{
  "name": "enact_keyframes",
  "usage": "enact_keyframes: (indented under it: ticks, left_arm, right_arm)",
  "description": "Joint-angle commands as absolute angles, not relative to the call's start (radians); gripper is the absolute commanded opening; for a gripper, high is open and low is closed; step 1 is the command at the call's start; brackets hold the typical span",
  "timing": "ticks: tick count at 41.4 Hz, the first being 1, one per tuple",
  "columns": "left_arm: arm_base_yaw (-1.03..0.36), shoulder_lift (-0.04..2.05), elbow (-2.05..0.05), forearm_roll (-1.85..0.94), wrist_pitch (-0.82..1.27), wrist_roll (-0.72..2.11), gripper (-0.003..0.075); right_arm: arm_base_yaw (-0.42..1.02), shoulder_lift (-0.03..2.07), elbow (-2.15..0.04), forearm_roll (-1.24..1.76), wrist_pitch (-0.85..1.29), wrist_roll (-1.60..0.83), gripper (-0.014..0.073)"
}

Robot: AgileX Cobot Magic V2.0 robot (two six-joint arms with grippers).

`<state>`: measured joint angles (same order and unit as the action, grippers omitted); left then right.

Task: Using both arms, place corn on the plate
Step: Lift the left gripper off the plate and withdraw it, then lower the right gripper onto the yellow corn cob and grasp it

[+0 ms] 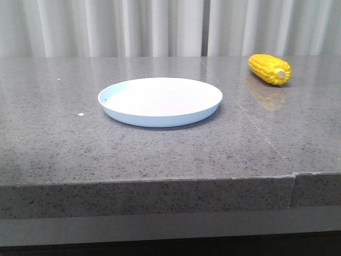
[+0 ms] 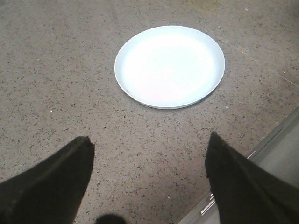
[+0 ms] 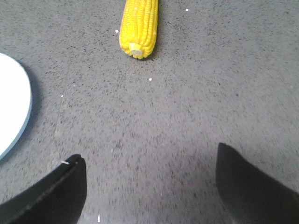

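Observation:
The yellow corn (image 1: 269,69) is long, with its pale stub (image 1: 280,73) pointing back toward my base, so I expect its far end to stick out over the plate's rim as I lower it.
The yellow corn (image 1: 270,69) lies on the grey stone table at the far right, its pale stub end facing back toward my base. The pale blue-white plate (image 1: 160,101) sits bare at the table's middle. No arm shows in the front view. In the left wrist view my left gripper (image 2: 149,147) hangs open over bare stone, short of the plate (image 2: 170,66). In the right wrist view my right gripper (image 3: 149,161) is open above the table, well back from the corn (image 3: 138,27), with the plate's rim (image 3: 23,112) off to one side.
The speckled stone table (image 1: 64,138) ends in a front edge close to the camera, with a seam (image 1: 294,176) at its right. A pale curtain (image 1: 160,26) hangs behind. The table's edge and a metal rail (image 2: 275,140) show beside the left fingers.

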<state>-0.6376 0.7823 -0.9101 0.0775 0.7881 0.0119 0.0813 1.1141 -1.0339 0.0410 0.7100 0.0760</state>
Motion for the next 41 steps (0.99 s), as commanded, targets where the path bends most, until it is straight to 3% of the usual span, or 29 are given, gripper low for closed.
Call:
enact_keyframes:
  ticks: [1,23,39,41]
  left_arm:
    - [-0.644,0.778,-0.938,0.081,0.723,0.0,0.0493]
    - [-0.644,0.778,-0.938,0.081,0.723,0.0,0.0493]
    - [-0.644,0.778,-0.938,0.081,0.723,0.0,0.0493]
    - [-0.644,0.778,-0.938,0.081,0.723,0.0,0.0493]
  right_arm:
    - [0.085,1.208,-1.148,0.044,0.651,0.063,0.0595]
    - [0.085,1.798,-1.636,0.068,0.604,0.063,0.0595]
    - [0.085,1.997,-1.795,0.062,0.58,0.063,0.059]
    - [0.085,1.999,-1.795,0.062,0.588,0.063,0.0555]
